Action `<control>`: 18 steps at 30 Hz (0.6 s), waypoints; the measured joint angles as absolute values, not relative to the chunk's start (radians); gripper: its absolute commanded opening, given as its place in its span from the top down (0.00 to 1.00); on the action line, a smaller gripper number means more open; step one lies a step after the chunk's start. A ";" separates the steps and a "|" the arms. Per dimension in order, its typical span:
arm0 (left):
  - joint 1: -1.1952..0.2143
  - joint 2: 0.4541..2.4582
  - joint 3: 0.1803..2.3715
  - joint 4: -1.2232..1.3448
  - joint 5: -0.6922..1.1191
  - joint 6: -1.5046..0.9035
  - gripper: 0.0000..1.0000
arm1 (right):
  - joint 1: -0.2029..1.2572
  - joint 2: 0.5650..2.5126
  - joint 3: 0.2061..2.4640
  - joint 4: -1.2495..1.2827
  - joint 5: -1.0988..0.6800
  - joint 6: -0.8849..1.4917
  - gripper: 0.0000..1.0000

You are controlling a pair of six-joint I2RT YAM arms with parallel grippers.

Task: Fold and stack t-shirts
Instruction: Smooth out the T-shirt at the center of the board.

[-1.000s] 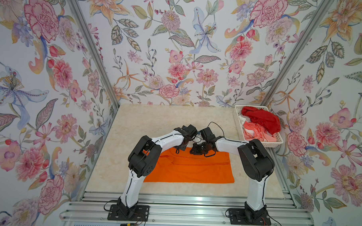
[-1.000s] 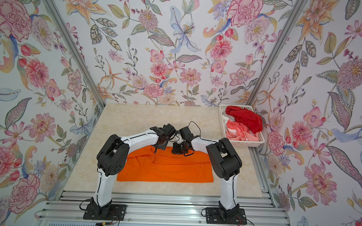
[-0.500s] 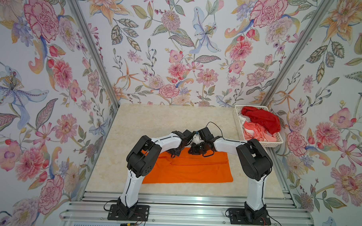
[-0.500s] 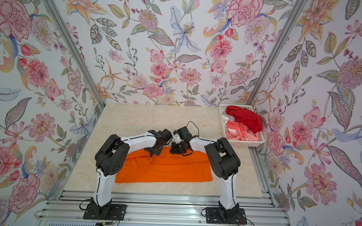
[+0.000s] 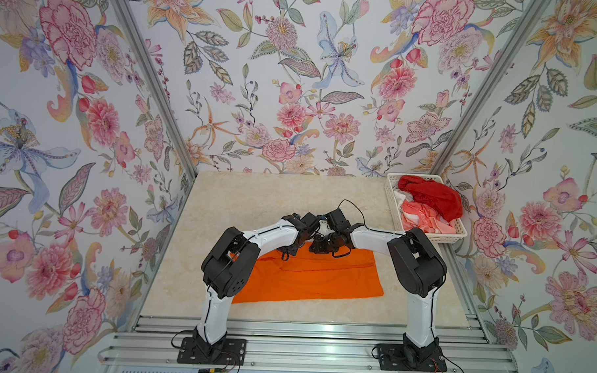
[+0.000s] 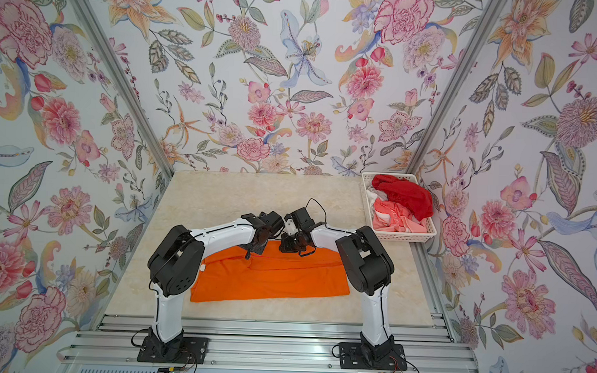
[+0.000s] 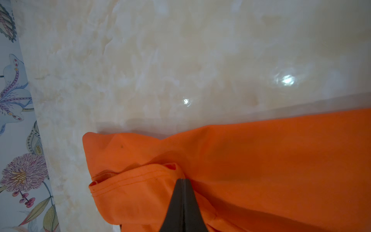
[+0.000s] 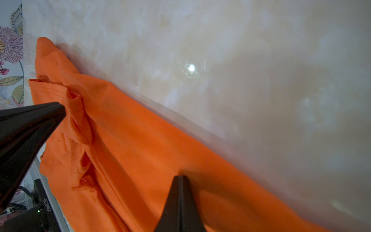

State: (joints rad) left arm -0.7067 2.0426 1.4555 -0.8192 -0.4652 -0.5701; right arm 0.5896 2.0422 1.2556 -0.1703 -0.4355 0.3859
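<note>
The orange t-shirt is lying crosswise and both grippers are at its far edge [image 5: 307, 248], so I should move my left gripper over to its near edge [image 5: 312, 292] and help turn the t-shirt lengthwise.
The orange t-shirt [image 5: 307, 280] [image 6: 270, 278] lies as a wide folded band on the marble table [image 5: 255, 199]. Both grippers meet at its far edge, near the middle. My left gripper [image 5: 285, 253] [image 7: 183, 179] is shut on a hemmed fold of the orange t-shirt [image 7: 281, 160], which bunches round its tip. My right gripper [image 5: 317, 246] [image 8: 180, 176] is shut on the orange cloth [image 8: 140, 150] beside it; the left gripper's fingers [image 8: 30, 124] show in the right wrist view. The deep red t-shirt [image 5: 433, 195] and the coral-and-white one [image 5: 422, 215] lie crumpled in the basket.
A white slotted basket [image 5: 435, 237] [image 6: 404, 237] stands at the table's far right corner against the wall. Floral walls close in the left, back and right sides. Bare marble stretches behind the shirt, and an aluminium rail with both arm bases runs along the front.
My left gripper has moved toward the front and a little left, dragging the orange cloth slightly left. The right gripper has barely moved. The shirt's left end has shifted slightly left.
</note>
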 measured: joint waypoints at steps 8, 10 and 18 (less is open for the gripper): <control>-0.691 2.120 1.508 -0.825 -0.456 -0.556 1.00 | 0.590 2.042 1.256 -0.171 -0.433 0.385 1.00; -0.690 2.120 1.507 -0.831 -0.456 -0.557 1.00 | 0.590 2.042 1.256 -0.171 -0.433 0.385 1.00; -0.693 1.944 1.314 -0.854 -0.459 -0.616 1.00 | 0.590 2.044 1.258 -0.171 -0.432 0.382 1.00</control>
